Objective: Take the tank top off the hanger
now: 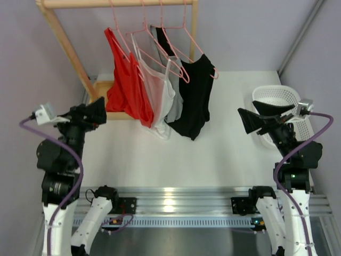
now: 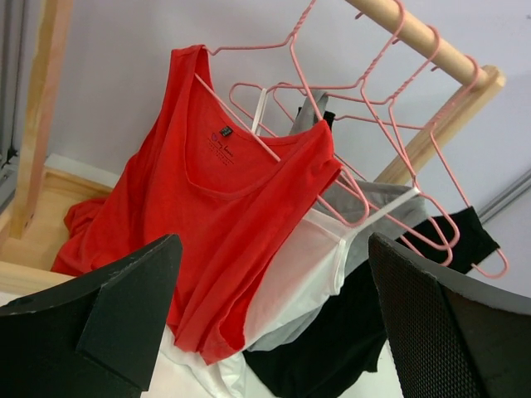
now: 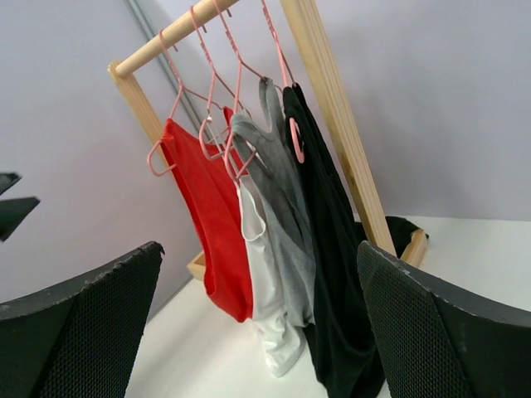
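Note:
My open left gripper should keep moving up toward the hanger's neck [image 2: 301, 23], which is free above the red tank top's straps, and close just below the wooden rail [image 1: 114, 16].
Several tank tops hang on pink wire hangers [image 1: 176, 42] from a wooden rack: red [image 1: 125, 85], white [image 1: 157, 93], grey [image 1: 173, 101] and black [image 1: 194, 98]. They also show in the left wrist view, red [image 2: 216, 215] in front, and in the right wrist view, black [image 3: 336, 249] nearest. My left gripper [image 1: 96, 113] is open and empty, left of the red top, apart from it. My right gripper [image 1: 261, 120] is open and empty, well right of the black top.
The wooden rack's rail [image 1: 117, 3] and slanted post [image 1: 66, 45] stand at the back left, its base [image 1: 104, 88] on the table. A white mesh basket [image 1: 279, 98] sits at the right behind my right gripper. Grey walls enclose the white table [image 1: 213, 154].

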Controlling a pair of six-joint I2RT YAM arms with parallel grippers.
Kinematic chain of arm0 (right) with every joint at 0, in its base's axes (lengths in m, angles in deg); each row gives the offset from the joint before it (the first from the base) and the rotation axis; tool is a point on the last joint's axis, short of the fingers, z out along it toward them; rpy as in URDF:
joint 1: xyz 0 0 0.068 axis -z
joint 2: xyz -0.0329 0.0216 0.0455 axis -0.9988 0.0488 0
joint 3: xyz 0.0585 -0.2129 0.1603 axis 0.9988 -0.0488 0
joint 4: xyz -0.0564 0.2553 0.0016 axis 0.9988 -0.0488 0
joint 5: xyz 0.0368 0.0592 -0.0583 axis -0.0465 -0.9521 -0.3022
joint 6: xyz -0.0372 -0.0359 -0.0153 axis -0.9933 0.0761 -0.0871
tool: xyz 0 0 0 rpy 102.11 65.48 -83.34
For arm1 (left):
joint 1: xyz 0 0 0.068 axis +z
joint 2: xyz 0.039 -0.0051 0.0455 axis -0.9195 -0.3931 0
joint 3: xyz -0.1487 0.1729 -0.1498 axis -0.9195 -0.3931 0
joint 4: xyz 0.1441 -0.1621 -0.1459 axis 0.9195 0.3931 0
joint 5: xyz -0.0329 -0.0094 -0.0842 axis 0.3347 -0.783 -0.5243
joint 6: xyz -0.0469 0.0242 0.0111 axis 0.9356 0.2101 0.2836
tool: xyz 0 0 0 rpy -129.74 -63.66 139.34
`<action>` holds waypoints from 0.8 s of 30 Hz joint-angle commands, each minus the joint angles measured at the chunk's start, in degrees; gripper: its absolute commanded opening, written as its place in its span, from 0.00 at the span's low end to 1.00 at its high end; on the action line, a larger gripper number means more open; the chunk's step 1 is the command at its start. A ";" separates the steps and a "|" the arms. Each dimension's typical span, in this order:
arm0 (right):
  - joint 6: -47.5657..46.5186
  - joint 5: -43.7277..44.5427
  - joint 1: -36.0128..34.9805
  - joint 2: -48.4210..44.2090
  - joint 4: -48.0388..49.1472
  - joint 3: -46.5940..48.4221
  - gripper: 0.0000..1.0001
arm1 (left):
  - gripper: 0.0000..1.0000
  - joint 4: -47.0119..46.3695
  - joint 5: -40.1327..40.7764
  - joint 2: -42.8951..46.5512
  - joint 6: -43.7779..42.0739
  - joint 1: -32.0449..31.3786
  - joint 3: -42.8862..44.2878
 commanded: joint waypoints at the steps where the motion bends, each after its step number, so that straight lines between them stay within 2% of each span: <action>1: -1.69 0.00 -0.57 -0.58 -0.67 -0.16 1.00 | 0.98 -1.45 -0.30 -11.08 1.44 -0.17 6.72; 6: -2.05 0.09 -0.57 -0.59 -0.76 0.01 0.99 | 0.98 -1.45 0.22 -24.73 2.50 -0.17 18.76; 9: -2.40 -0.18 -0.57 -0.15 -1.20 0.27 0.99 | 0.98 -1.45 2.59 -32.99 1.45 -0.17 25.18; 14: -3.19 -0.88 -0.57 0.20 -1.81 0.71 0.99 | 0.98 -1.45 1.46 -46.33 -1.81 -0.43 37.92; 24: -5.38 -1.93 -0.57 -0.06 -3.31 1.42 0.99 | 0.98 -1.54 3.04 -63.76 -10.42 -0.87 57.44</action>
